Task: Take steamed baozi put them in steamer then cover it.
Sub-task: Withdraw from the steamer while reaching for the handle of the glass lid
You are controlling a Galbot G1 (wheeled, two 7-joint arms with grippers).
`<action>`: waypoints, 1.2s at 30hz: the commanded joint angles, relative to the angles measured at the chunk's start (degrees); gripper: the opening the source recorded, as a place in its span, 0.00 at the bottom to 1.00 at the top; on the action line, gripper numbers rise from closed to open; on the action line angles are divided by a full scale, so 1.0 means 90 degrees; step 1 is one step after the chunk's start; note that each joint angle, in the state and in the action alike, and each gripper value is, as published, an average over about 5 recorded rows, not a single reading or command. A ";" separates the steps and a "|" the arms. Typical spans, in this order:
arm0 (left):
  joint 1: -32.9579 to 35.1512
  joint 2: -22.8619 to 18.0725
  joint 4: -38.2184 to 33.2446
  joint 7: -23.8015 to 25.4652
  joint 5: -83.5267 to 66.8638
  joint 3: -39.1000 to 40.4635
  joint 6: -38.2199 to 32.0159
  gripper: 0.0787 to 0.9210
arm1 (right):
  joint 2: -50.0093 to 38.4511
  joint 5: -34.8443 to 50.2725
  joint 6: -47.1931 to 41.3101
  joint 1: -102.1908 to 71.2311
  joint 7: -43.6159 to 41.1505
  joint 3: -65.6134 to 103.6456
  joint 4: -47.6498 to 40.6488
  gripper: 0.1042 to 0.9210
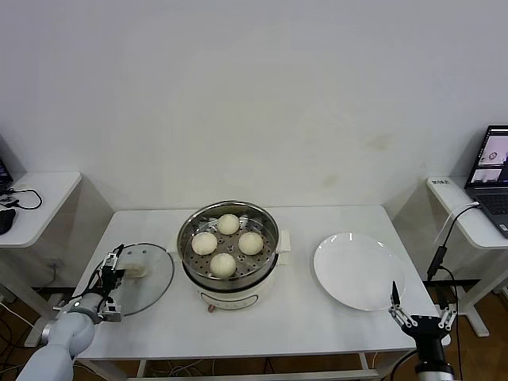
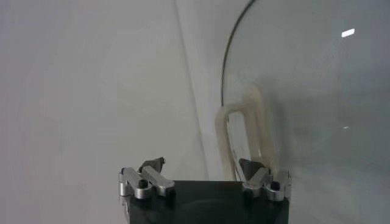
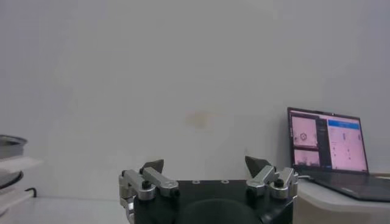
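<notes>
The baozi (image 1: 228,224) are low inside the steamer basket's rim. The clear glass lid (image 1: 152,278) will lie flat over them when I lower it.
Several cream-white baozi (image 1: 223,264) sit in the shiny steamer basket (image 1: 190,230) on its cream pot base at the table's centre. The clear glass lid (image 1: 155,279) lies flat on the table to the steamer's left, its cream handle (image 1: 136,270) at the centre. My left gripper (image 1: 117,279) is open at the lid's left side, just short of the handle. In the left wrist view the gripper (image 2: 203,165) is open and empty, with the lid (image 2: 317,91) and handle (image 2: 244,137) close ahead. My right gripper (image 1: 423,305) is open and empty at the table's front right corner, and also shows in its wrist view (image 3: 205,163).
An empty white plate (image 1: 359,271) lies to the right of the steamer. Side desks stand at both sides; the right one holds a laptop (image 1: 494,171), also in the right wrist view (image 3: 329,149). A white wall stands behind the table.
</notes>
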 commanded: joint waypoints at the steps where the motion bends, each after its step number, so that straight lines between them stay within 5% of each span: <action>1: -0.0057 0.0074 -0.0041 0.0287 -0.0422 0.0112 0.0084 0.88 | 0.0014 -0.0027 0.0011 0.0005 -0.0014 -0.0004 -0.0040 0.88; 20: 0.0097 0.0231 -0.0612 0.0589 -0.0541 0.0127 0.0193 0.88 | 0.0051 -0.0117 0.0027 0.0040 -0.0047 -0.0058 -0.0118 0.88; 36: -0.0169 0.0018 -0.0112 0.0378 -0.0560 0.0218 0.0170 0.88 | 0.0056 -0.0170 0.0058 0.0016 -0.0058 -0.0093 -0.0140 0.88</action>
